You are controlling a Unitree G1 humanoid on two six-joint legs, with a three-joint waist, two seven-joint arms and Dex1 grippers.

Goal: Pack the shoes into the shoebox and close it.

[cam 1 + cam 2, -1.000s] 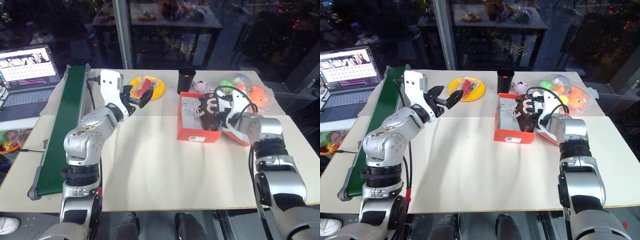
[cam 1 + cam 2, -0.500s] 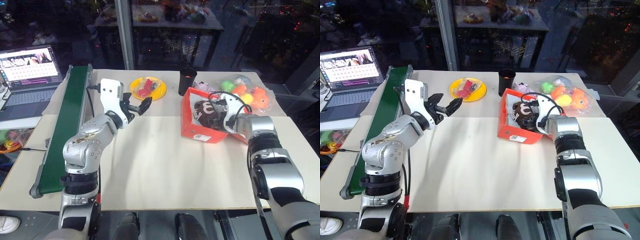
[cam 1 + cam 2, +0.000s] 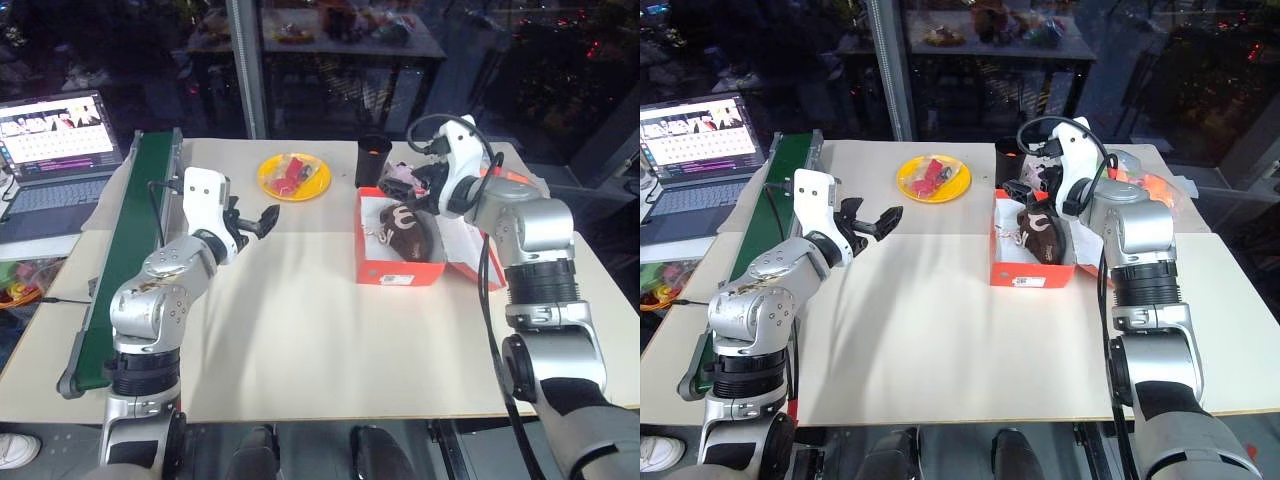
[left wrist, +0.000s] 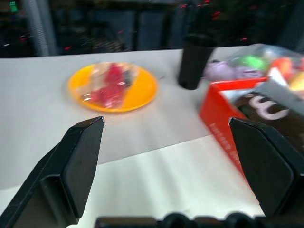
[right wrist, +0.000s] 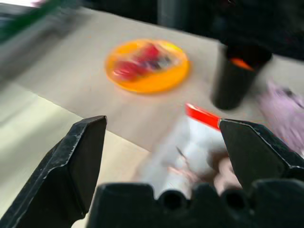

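The shoebox [image 3: 400, 245] stands free of any grip with its red-orange side [image 3: 398, 274] close by, so I expect it to slide and turn when I push the dark brown shoe inside.
The red-orange shoebox [image 3: 398, 268] stands open right of the table's middle, its lid [image 3: 492, 268] hanging off its right side under my right forearm. Dark brown shoes [image 3: 405, 228] with a cream mark and light laces lie inside on the white lining; I cannot tell the pair apart. My right gripper [image 3: 415, 182] hovers open above the box's far end with nothing between its fingers. The right wrist view looks down past the open gripper [image 5: 162, 122] at the box edge [image 5: 202, 115]. My left gripper [image 3: 255, 222] stands open over the table, left of the box.
A yellow plate [image 3: 293, 175] of red items and a black cup [image 3: 373, 160] stand at the back. A pink plush [image 3: 400, 175] and a bag of colourful toys [image 3: 1140, 180] lie behind the box. A green conveyor [image 3: 130, 250] and a laptop [image 3: 55, 135] are at the left.
My right gripper has opened, let go of the shoe and risen up and left out of the box. The box tipped, then settled flat. My left gripper sank slightly leftward.
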